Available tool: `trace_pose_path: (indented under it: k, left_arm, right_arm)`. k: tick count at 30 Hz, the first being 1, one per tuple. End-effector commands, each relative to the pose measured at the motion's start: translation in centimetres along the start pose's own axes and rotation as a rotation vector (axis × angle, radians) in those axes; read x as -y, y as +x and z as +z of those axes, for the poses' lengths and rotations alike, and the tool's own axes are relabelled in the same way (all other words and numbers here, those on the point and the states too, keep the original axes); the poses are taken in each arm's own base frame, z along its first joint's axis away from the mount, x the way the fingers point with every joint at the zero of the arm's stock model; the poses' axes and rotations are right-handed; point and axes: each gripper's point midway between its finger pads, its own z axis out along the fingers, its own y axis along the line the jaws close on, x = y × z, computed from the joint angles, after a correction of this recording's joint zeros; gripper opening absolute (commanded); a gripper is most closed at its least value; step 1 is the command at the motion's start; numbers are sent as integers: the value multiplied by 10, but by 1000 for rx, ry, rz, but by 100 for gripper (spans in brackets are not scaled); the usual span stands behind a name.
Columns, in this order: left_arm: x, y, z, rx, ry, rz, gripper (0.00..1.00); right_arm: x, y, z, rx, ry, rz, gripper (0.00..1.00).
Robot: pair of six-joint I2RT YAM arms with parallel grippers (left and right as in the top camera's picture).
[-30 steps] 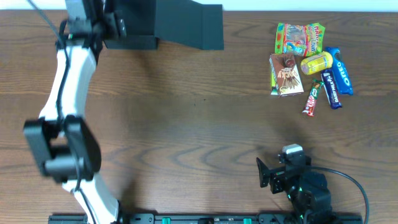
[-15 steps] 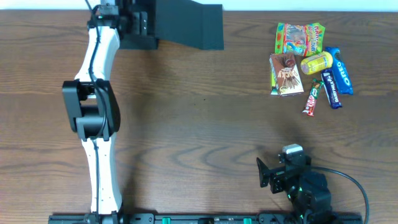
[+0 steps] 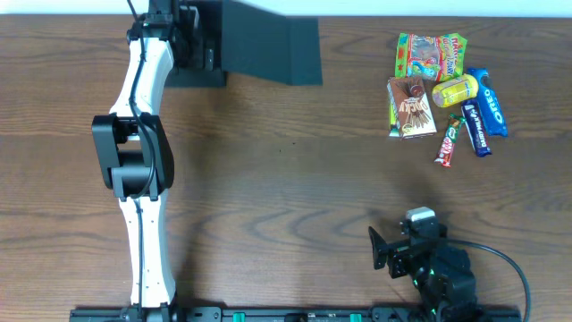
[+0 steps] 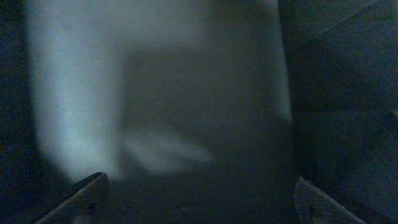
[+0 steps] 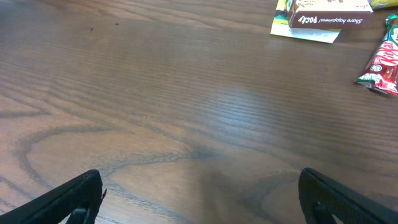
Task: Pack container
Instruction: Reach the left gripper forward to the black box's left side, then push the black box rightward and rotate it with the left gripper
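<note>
The open fingers of my left gripper point at the container's bottom [image 4: 202, 90], so I need to move back, take hold of the container's side [image 4: 15, 93] farthest from the snacks and pull the container toward the snacks.
The container [image 3: 268, 49], a dark box with a raised flap, stands at the table's far edge, left of centre. My left gripper [image 3: 192, 40] is stretched out to the box's left part. The left wrist view is filled with the container's dim inner surfaces [image 4: 205, 93]; my left gripper [image 4: 199, 186] is open, fingers wide apart with nothing between them. My right gripper [image 3: 380, 250] rests near the front edge, open over bare wood, as the right wrist view also shows for the right gripper [image 5: 200, 177].
A cluster of snacks lies at the far right: a gummy bag [image 3: 431, 54], a Pocky box [image 3: 411, 107], a yellow packet [image 3: 455, 89], an Oreo pack [image 3: 487, 112] and a KitKat bar [image 3: 450, 141]. The right wrist view catches the Pocky box [image 5: 326, 18] and KitKat bar [image 5: 382, 65].
My left arm has straightened and reached out to the container. The container has shifted slightly toward the front since half a second ago. The right arm has not moved.
</note>
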Motion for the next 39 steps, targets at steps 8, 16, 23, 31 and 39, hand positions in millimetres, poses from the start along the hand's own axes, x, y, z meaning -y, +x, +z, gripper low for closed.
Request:
trace_pose_path:
  k: [8, 16, 23, 31, 39]
  left_arm:
    - [21, 66, -9, -277, 43, -96, 96]
    - [28, 65, -27, -302, 27, -216, 95]
    - [23, -35, -135, 57, -18, -104, 95]
    - [-18, -60, -210, 203, -226, 5, 95]
    - [-40, -34, -193, 93, -235, -32, 95]
  right_arm:
    - [2, 2, 1, -2, 9, -7, 99]
    - [2, 2, 1, -2, 9, -7, 99]
    - [2, 2, 1, -2, 9, -6, 99]
    - [2, 2, 1, -2, 9, -7, 99]
    - [2, 2, 1, -2, 8, -7, 99]
